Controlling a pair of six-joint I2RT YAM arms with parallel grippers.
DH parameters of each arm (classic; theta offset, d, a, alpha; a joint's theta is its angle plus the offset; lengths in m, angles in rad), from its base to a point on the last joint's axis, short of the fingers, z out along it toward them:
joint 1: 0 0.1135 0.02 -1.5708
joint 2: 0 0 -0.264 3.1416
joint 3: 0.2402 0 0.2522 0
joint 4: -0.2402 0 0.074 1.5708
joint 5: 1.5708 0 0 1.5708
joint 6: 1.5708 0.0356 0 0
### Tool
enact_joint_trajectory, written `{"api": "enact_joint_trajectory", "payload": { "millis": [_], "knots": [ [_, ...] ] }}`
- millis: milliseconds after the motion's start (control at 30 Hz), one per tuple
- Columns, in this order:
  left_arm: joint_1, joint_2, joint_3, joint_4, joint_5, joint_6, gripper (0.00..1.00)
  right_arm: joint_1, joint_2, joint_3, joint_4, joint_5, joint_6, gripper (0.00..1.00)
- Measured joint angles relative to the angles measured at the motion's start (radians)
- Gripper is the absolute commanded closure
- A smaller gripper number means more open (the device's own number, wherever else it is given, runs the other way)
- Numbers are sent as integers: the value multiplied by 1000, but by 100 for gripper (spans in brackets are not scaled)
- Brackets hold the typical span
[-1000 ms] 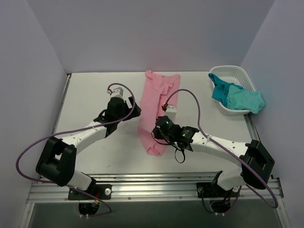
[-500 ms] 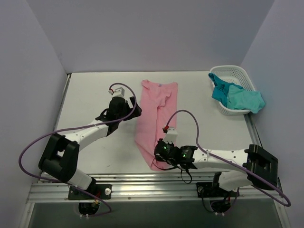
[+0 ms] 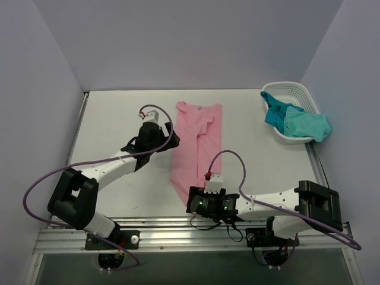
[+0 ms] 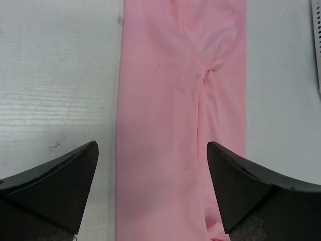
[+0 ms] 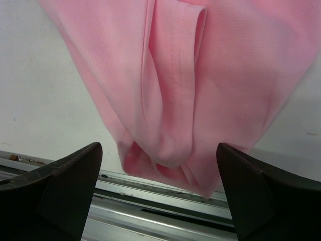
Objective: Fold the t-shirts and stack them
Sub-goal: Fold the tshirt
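Note:
I can see loose, bunched folds (image 5: 170, 145) at the light pink t-shirt's near end (image 5: 203, 173), so I expect that end to fold over wrinkled when I carry it toward the back.
A light pink t-shirt (image 3: 198, 139) lies folded into a long narrow strip, running from the back middle of the table to its near edge. My left gripper (image 3: 161, 136) hovers open over the strip's left edge; in the left wrist view the pink cloth (image 4: 170, 100) fills the gap between the fingers (image 4: 60, 181). My right gripper (image 3: 205, 202) is open at the near edge, and the strip's bunched lower end (image 5: 170, 150) lies loose between its jaws. Teal and turquoise t-shirts (image 3: 297, 122) sit crumpled in the basket.
The white lattice basket (image 3: 288, 89) stands at the back right corner, with teal cloth hanging over its near rim. An aluminium rail (image 3: 196, 228) runs along the near table edge, just below the pink shirt's end (image 5: 150, 211). Purple cables loop from both arms.
My right gripper drew the pink shirt's lower end toward the near edge, stretching it straighter, then opened and let it go. The left gripper stayed open and barely moved.

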Motion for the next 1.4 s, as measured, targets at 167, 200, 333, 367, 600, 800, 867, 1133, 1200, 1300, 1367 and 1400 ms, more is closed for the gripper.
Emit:
{"api": "enact_joint_trajectory", "payload": {
  "millis": [167,200,333,367,600,800,867,1133,1200,1300,1367,1400],
  "knots": [
    [-70,-105,-14,-43,-45,-8,1,36,-25,38,-92,56,26,7],
    [-98,-142,-25,-50,-65,-15,1,42,-41,44,-113,69,31,8],
    [-266,-290,-85,-85,-162,-63,1,53,-140,63,-210,124,59,7],
    [-298,-313,-103,-94,-175,-77,1,54,-167,64,-232,137,66,7],
    [-531,-413,-268,-212,-325,-234,0,31,-361,4,-292,179,101,4],
    [-597,-412,-317,-241,-388,-327,0,-121,-378,-158,-179,84,57,8],
    [-599,-393,-330,-235,-397,-346,0,-152,-354,-191,-143,52,40,8],
    [-601,-206,-337,-146,-389,-375,6,-241,-212,-196,79,-27,-53,18],
    [-602,-173,-337,-121,-382,-385,6,-253,-192,-194,121,-38,-68,23],
    [-602,-149,-337,-87,-369,-399,7,-270,-177,-194,154,-57,-90,39],
    [-602,-145,-338,-64,-363,-411,11,-283,-173,-194,156,-79,-106,50],
    [-602,-145,-338,-56,-360,-417,13,-290,-173,-195,156,-88,-111,51]
  ]
}}
